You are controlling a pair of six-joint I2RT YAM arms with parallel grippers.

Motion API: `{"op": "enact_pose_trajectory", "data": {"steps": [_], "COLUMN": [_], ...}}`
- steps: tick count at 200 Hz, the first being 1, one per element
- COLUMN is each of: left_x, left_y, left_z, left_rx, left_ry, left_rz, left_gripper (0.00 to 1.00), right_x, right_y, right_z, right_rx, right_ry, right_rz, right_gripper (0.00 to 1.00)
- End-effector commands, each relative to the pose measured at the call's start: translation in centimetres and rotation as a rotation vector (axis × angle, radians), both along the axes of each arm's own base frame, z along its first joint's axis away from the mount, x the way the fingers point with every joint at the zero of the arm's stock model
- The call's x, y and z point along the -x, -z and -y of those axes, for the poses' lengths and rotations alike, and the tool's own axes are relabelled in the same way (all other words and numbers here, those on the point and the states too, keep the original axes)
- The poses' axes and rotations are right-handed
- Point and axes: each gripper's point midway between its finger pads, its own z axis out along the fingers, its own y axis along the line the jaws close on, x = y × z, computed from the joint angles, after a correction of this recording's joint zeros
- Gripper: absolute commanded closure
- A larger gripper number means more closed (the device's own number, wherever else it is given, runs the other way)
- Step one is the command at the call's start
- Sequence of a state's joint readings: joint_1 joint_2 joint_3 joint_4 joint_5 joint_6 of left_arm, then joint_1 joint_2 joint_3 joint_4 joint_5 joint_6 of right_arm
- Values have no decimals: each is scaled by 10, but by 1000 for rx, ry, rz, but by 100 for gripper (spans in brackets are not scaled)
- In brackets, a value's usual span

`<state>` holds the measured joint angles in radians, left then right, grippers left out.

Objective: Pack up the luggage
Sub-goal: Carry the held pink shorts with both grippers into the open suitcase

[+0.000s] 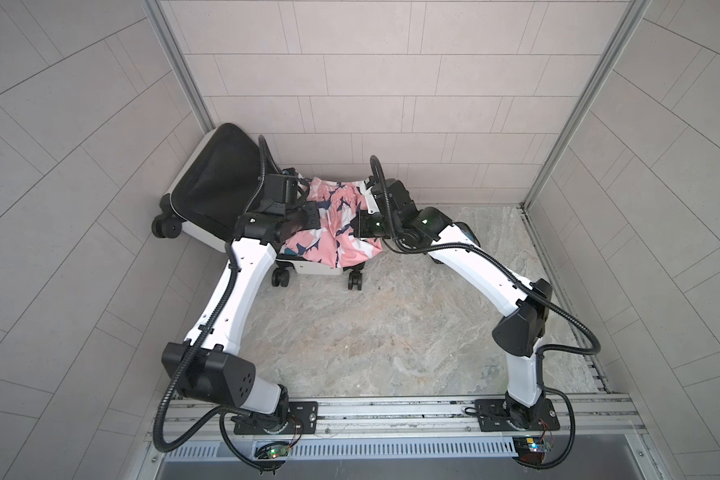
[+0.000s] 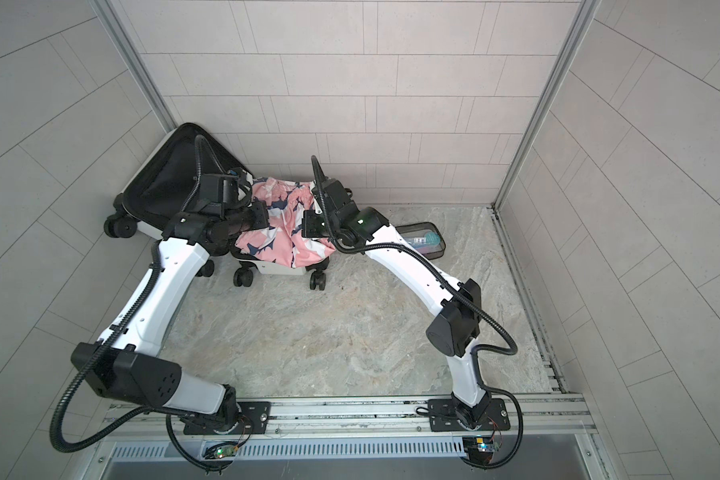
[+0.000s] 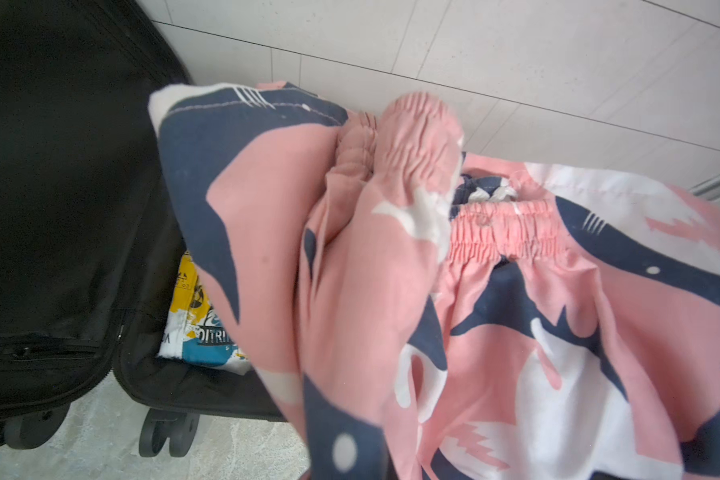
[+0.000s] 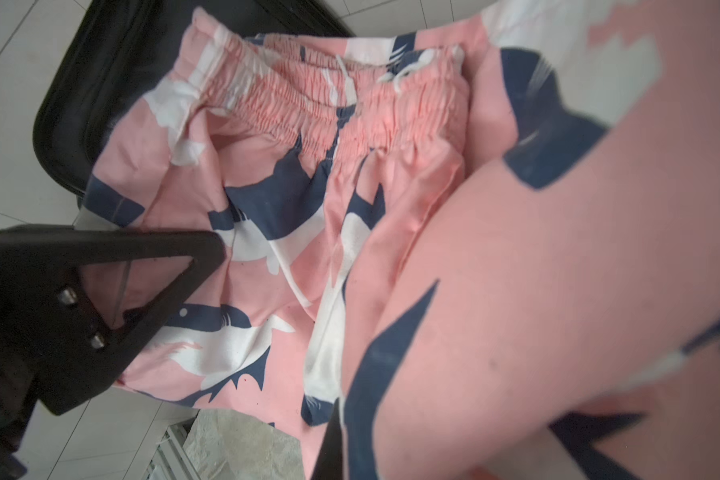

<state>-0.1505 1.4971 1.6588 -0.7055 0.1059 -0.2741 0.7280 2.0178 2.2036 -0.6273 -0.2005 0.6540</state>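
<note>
I keep lowering my right gripper until the pink shorts, which hang spread wide over the luggage's open base, lie inside it, and then let go.
The luggage lies open in the back left corner, its black-lined lid leaning on the wall. Its white base sits on black wheels. Pink shorts with navy and white shapes are spread over the base and hang past its front edge. My left gripper is shut on the shorts' left side below the waistband and my right gripper on the right. Cloth hides the jaws in the left wrist view. A white, yellow and blue printed item lies inside the luggage beneath the shorts.
A clear black-trimmed toiletry pouch lies on the marble floor right of the luggage, partly behind my right arm. Tiled walls close in the back and both sides. A metal rail carrying both arm bases runs along the front.
</note>
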Motion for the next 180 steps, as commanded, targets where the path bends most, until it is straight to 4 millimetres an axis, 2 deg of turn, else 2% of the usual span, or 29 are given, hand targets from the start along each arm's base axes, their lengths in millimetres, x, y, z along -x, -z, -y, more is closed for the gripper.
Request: {"op": "enact_pose_trajectory", "data": {"steps": [1,45,86,136,180], "left_x": [-12,-44,-75,-106,-122], "left_y": [-10,-1,18,65,112], "left_z": [-11,-34,-41,-54,-67], "left_rx": [-6,-16,-24,-28,-38], "left_ry": [0,-51,-58,-80,-107], "left_rz": [17,17,-7,-93,-176], "left_gripper": [100,100,100,100,100], "right_x": [-13,-52,-84,-112,-133], "right_y": [-3,3,17,51,87], "right_z": [-5,-28,-41,-54,-52], "right_rx": [2,-87,-147,-192,-206], "right_ry": [-9,-17,31,77,112], "right_rz": [10,19,62,43,-1], "right_gripper": [100,100,100,100,100]}}
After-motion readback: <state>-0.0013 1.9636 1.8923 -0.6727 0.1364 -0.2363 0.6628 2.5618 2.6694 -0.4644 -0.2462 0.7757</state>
